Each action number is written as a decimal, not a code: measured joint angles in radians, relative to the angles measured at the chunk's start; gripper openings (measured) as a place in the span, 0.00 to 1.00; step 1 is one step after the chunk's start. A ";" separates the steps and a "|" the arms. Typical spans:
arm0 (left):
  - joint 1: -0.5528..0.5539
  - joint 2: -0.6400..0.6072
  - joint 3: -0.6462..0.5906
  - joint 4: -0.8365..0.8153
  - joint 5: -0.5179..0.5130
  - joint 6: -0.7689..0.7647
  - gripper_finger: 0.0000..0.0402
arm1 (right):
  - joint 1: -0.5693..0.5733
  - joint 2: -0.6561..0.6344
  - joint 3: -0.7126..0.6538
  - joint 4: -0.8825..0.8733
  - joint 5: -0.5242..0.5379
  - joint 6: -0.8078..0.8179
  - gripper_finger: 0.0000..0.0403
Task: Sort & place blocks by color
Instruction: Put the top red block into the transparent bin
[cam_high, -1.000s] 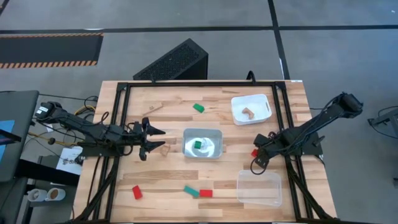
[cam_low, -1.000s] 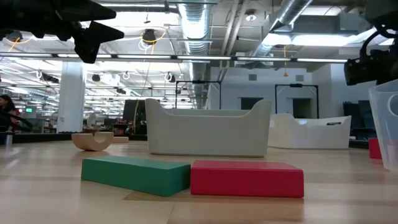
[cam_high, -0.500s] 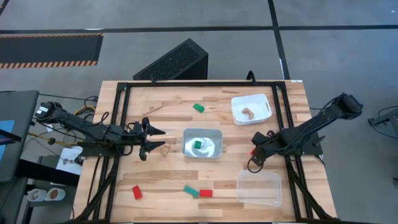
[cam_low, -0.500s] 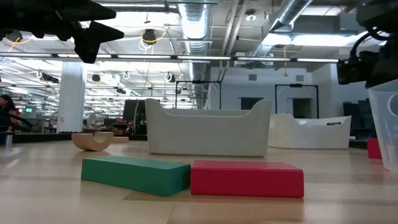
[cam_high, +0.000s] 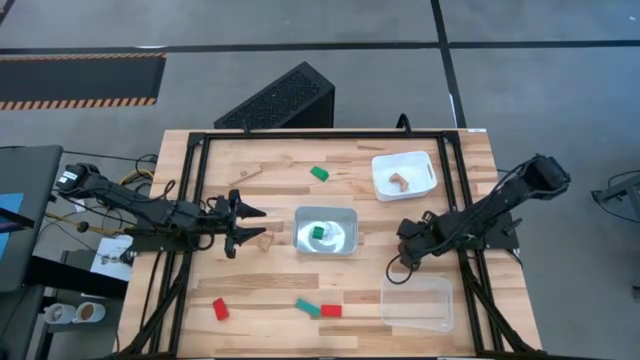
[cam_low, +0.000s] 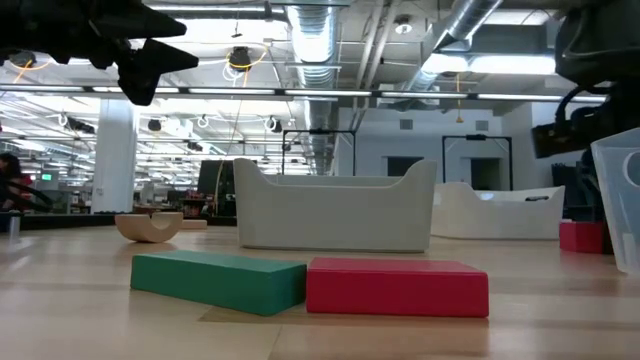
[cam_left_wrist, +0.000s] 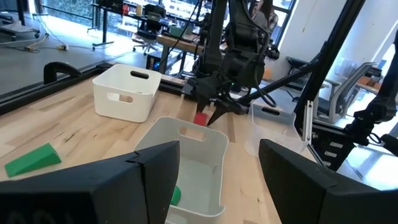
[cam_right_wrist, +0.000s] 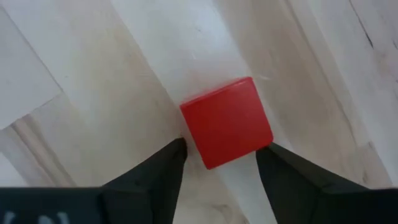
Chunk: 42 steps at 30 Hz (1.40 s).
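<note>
Next, I open my right gripper's fingers, line them up and grip the cube's opposite sides squarely, because the red cube lies crooked and the fingers are only by its near corners.
My right gripper is open and low over a red cube; its fingertips stand on either side of the cube, which rests flat on the table. My left gripper waits open above the table, left of the middle tray, beside a wood arch block. One green block lies in that tray and a wood block in the white tray. On the table lie a green block, a red block, and a green and red pair side by side. My right gripper comes at the red cube from above, pointing down, one fingertip by each of two neighbouring corners. The cube sits flat on the table. I cannot tell whether the fingertips touch it.
A clear tray sits near the table's near right corner, close to my right gripper. A thin wood piece lies toward the far left. A black frame runs along the table's sides. The green and red pair lies between the middle tray and the near edge.
My right gripper has moved toward the table's left and come down over the red cube. In the low view the cube now shows a little farther left and wider than before.
</note>
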 joint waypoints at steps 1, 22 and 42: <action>0.000 0.000 0.000 0.001 0.000 -0.002 0.52 | 0.000 -0.005 0.007 -0.002 0.001 -0.013 0.54; 0.000 0.000 0.000 0.002 0.008 -0.011 0.52 | -0.015 -0.057 0.052 0.045 0.071 -0.104 0.42; 0.000 0.000 0.000 0.002 0.009 -0.022 0.52 | -0.110 0.119 0.138 0.121 0.040 -0.229 0.94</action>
